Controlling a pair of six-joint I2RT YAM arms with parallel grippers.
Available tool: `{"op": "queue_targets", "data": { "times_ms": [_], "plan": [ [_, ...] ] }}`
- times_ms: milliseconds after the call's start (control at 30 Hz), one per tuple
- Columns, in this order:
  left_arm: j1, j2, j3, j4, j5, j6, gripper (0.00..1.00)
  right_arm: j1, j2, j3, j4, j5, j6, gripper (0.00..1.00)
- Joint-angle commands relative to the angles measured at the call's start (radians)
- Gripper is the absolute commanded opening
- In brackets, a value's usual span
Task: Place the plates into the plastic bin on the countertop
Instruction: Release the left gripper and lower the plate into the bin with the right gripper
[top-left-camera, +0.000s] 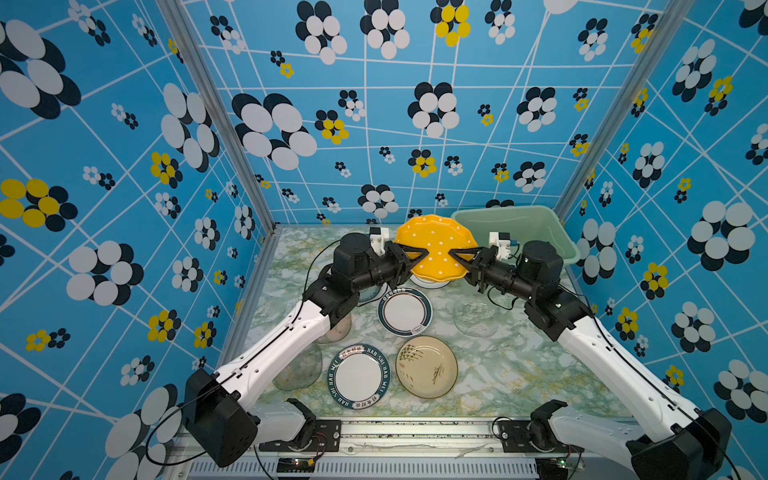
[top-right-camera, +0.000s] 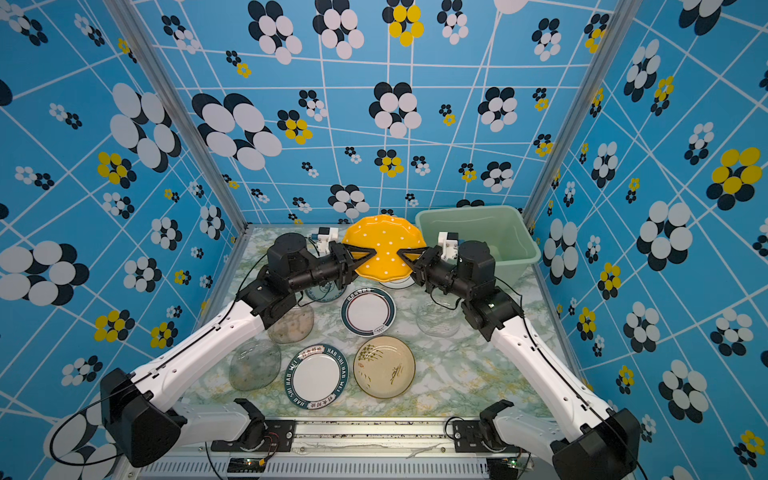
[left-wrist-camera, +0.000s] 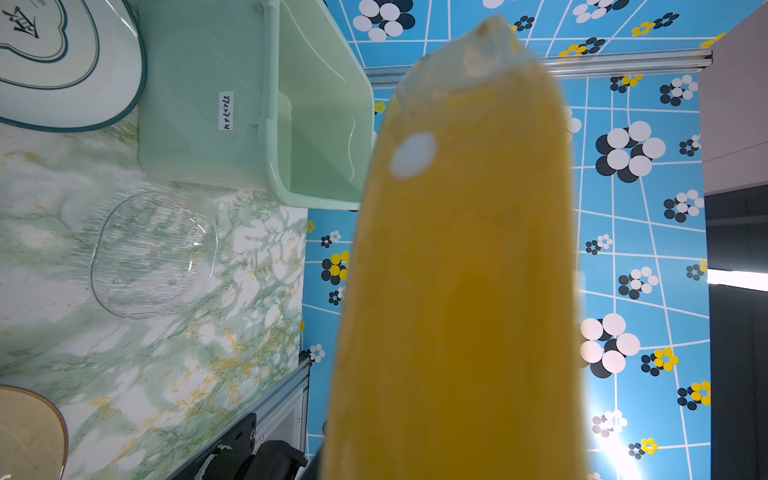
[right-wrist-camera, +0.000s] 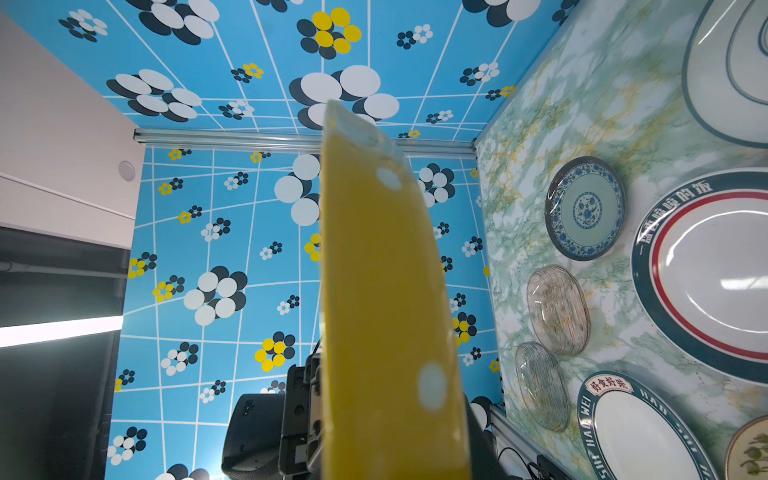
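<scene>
The yellow plate's rim (top-left-camera: 402, 237) is in both grippers, and the bin (top-left-camera: 518, 227) is next to my right gripper. My left gripper should open before my right gripper carries the plate into the bin.
A yellow white-dotted scalloped plate (top-left-camera: 436, 235) (top-right-camera: 384, 237) hangs tilted above the back of the countertop (top-left-camera: 511, 374), held from both sides. My left gripper (top-left-camera: 420, 253) (top-right-camera: 370, 252) is shut on its left rim, and my right gripper (top-left-camera: 455, 254) (top-right-camera: 404, 253) is shut on its right rim. Both wrist views show the plate (left-wrist-camera: 457, 270) (right-wrist-camera: 382, 291) edge-on, hiding the jaws. The mint-green plastic bin (top-left-camera: 519, 224) (top-right-camera: 503, 224) (left-wrist-camera: 208, 124) stands just right of it in the back right corner. Other plates lie flat on the countertop.
On the marble lie a green-rimmed white plate (top-left-camera: 405, 311), a lettered white plate (top-left-camera: 359, 376), a beige plate (top-left-camera: 427, 367), a clear glass plate (top-left-camera: 475, 318) and a blue-patterned plate (right-wrist-camera: 586, 208). More glass plates (top-right-camera: 254, 363) lie under the left arm. Blue flowered walls close three sides.
</scene>
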Motion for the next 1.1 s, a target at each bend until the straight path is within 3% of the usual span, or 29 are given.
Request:
{"op": "queue_targets", "data": {
  "times_ms": [0, 100, 233, 400, 600, 1067],
  "plan": [
    [-0.033, 0.008, 0.023, 0.130, 0.032, -0.051, 0.09, 0.013, 0.005, 0.009, 0.077, -0.004, -0.096, 0.12],
    [-0.031, 0.008, 0.022, 0.124, 0.027, -0.040, 0.24, 0.005, 0.018, 0.055, -0.016, -0.011, -0.152, 0.08],
    [-0.028, -0.014, 0.036, 0.070, -0.010, 0.001, 0.55, -0.034, 0.033, 0.119, -0.134, -0.027, -0.214, 0.05],
    [-0.016, -0.037, 0.069, -0.020, -0.047, 0.065, 0.78, -0.117, 0.030, 0.134, -0.165, -0.072, -0.231, 0.03],
    [-0.002, -0.053, 0.087, -0.113, -0.076, 0.126, 0.89, -0.231, 0.046, 0.178, -0.229, -0.142, -0.271, 0.00],
    [0.021, -0.028, 0.211, -0.324, -0.071, 0.387, 0.95, -0.520, 0.245, 0.395, -0.422, -0.294, -0.528, 0.00]
  ]
}}
